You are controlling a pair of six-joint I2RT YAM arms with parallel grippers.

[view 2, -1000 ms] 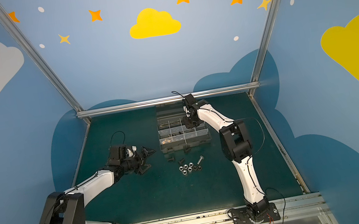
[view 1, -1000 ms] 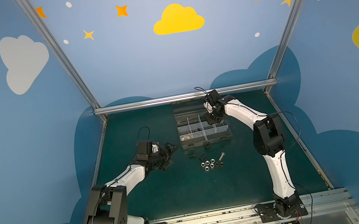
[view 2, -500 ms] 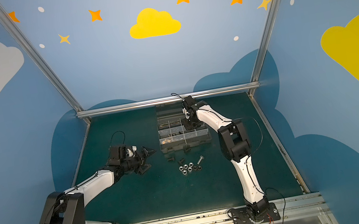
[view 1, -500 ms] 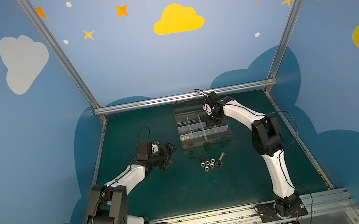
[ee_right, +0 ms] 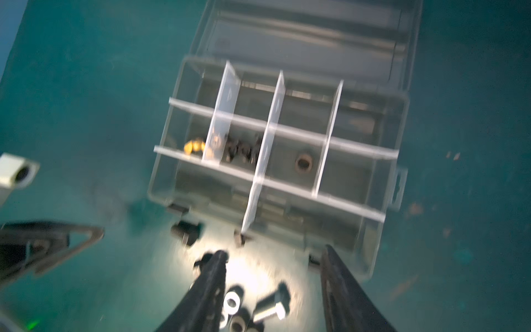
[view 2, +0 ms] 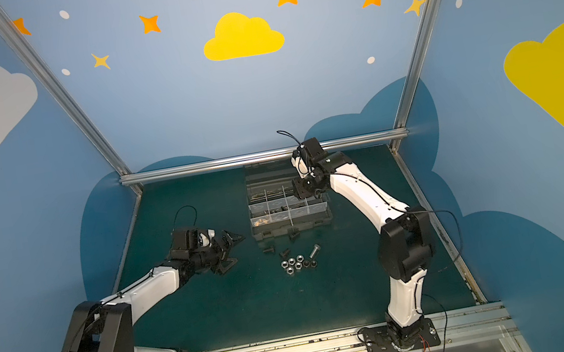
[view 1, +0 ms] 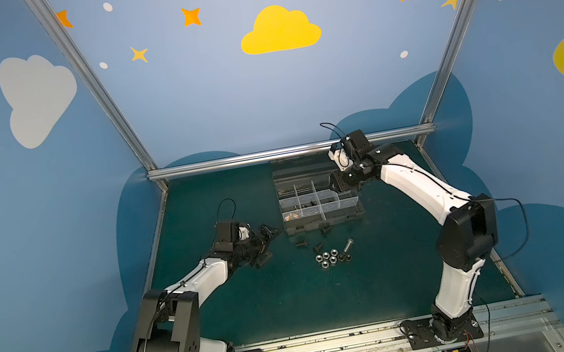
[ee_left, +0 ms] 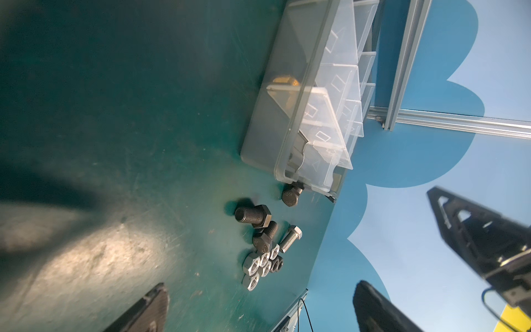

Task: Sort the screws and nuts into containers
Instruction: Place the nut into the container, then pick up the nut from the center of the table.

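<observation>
My right gripper keeps moving its open fingers to the end dark nut (view 1: 348,257) until they straddle it, because that nut's near side (view 1: 349,260) is clear of the silver nuts.
The grey organiser box (view 1: 323,221) (view 2: 291,227) lies open at the back of the mat, its containers split by whitish dividers (ee_right: 275,129). One holds a dark nut (ee_right: 304,162), one black screws (ee_right: 244,149), one brass pieces (ee_right: 194,146). On the mat in front of the box lie several silver nuts (view 1: 328,257) (ee_left: 258,267), a silver screw (view 1: 348,244) (ee_left: 290,241) and black screws (view 1: 318,247) (ee_left: 253,215). My right gripper (view 1: 335,185) (ee_right: 273,251) hangs open and empty over the box's right side. My left gripper (view 1: 268,237) (ee_left: 261,286) stands open, left of the box.
The box's clear lid (ee_right: 310,31) lies flat behind it, toward the rear aluminium rail (view 1: 288,152). One black screw (view 1: 326,231) rests against the box's front wall. The green mat (view 1: 294,300) stretches toward the arm bases.
My right gripper has opened above the organiser box, and its wrist has shifted a little. The left arm has not moved.
</observation>
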